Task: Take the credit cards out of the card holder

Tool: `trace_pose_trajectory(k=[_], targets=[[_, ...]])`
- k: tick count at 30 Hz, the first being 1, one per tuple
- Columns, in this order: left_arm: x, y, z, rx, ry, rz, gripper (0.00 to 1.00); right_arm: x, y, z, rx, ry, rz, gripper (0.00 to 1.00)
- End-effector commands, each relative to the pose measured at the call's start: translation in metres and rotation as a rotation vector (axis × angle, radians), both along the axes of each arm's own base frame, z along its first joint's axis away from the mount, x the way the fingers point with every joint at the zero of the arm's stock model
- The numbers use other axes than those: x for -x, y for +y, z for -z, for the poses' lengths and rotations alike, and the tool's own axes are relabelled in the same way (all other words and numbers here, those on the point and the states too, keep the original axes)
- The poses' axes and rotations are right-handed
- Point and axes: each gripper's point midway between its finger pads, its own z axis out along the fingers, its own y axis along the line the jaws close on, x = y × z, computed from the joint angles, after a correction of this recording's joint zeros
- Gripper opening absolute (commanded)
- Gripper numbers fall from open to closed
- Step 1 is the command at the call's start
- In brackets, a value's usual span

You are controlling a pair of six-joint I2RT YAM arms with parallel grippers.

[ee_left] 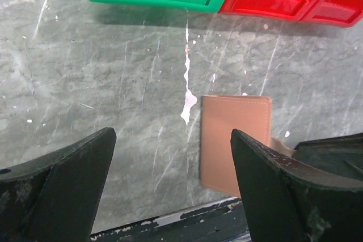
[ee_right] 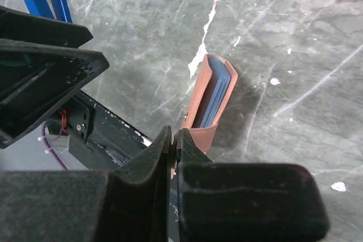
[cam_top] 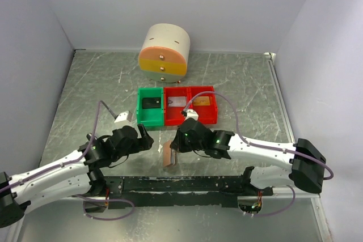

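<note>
Next, my right gripper pulls the card holder's flap (ee_right: 202,136) away from my left gripper and spreads the card holder open, because the card holder's cover is almost closed around the credit cards (ee_right: 214,96).
The tan-brown card holder (cam_top: 168,156) stands on edge on the table near the front rail, partly folded. In the right wrist view its tan cover (ee_right: 198,92) is slightly open, with the blue-grey edges of the clear plastic sleeves (ee_right: 220,88) tucked inside. My right gripper (ee_right: 174,138) is shut on the holder's near flap; it also shows in the top view (cam_top: 177,144). My left gripper (ee_left: 170,140) is open and empty, low over the table just left of the holder (ee_left: 235,140), with its right finger (ee_left: 272,179) beside the holder's near corner.
A green bin (cam_top: 142,118) and two red bins (cam_top: 211,118) sit in a row behind the holder. A pale flat item (cam_top: 177,101) lies in the middle bin. A round wooden drawer unit (cam_top: 164,52) stands at the back. A black rail (cam_top: 181,184) runs along the near edge.
</note>
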Motion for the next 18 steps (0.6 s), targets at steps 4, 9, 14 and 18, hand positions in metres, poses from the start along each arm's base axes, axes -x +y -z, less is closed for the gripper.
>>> trace_pose_trajectory(k=[4,9,14,18], targets=[[0.007,0.020,-0.009,0.019,0.012,-0.075,0.94,-0.007,0.038,-0.027,-0.115,-0.026,-0.065,0.00],[0.009,0.028,-0.013,0.011,0.024,-0.108,0.93,-0.011,0.053,-0.039,-0.150,-0.040,-0.086,0.00],[0.009,0.033,-0.014,0.008,0.029,-0.135,0.93,-0.012,0.059,-0.040,-0.166,-0.040,-0.087,0.00],[0.010,0.035,-0.015,0.008,0.024,-0.135,0.93,-0.011,0.059,-0.031,-0.149,-0.027,-0.096,0.00]])
